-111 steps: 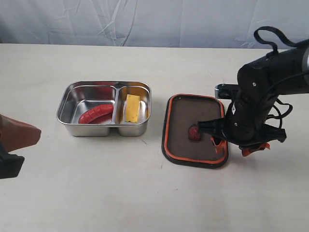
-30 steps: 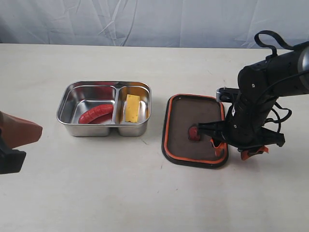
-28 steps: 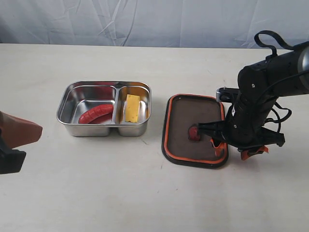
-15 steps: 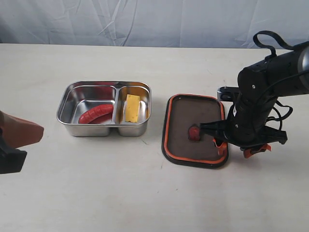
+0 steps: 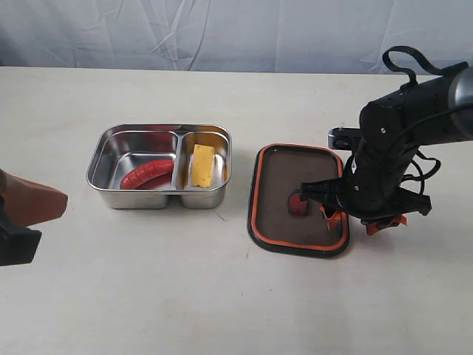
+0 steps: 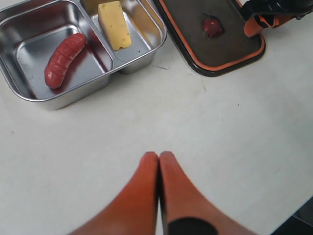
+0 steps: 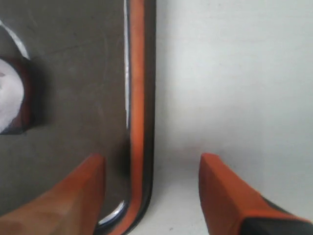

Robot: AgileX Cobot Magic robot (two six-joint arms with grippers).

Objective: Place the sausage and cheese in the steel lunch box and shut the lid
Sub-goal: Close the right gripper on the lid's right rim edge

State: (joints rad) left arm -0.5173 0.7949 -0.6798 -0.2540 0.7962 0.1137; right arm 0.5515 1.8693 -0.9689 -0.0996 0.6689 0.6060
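Note:
I expect the orange seal [image 5: 295, 244] to stay put all round when I lift the lid by its edge, as the seal sits tight along the dark lid's rim [image 5: 255, 188].
The steel lunch box [image 5: 166, 128] stands open at the table's left centre. The red sausage [image 5: 146, 174] lies in its larger compartment and the yellow cheese [image 5: 202, 164] in the smaller one; both also show in the left wrist view, sausage [image 6: 64, 59] and cheese [image 6: 114, 24]. To its right the dark lid [image 5: 295, 166] lies with the orange seal up and a red valve tab [image 5: 297, 203] at centre. My right gripper [image 7: 152, 164] is open and straddles the lid's right edge [image 7: 137, 73] near a corner, one finger over the lid, one over the table. My left gripper [image 6: 159, 156] is shut and empty at the left edge.
A pale tabletop [image 5: 222, 296] stretches all round, with a grey cloth backdrop [image 5: 222, 29] behind. The right arm's black body and cables [image 5: 399, 133] hang over the table beside the lid. The left gripper [image 5: 22, 214] sits at the table's left edge.
The right arm has shifted slightly toward the lid, its jaws still open over the lid's edge. The left arm, the box and the food have not moved.

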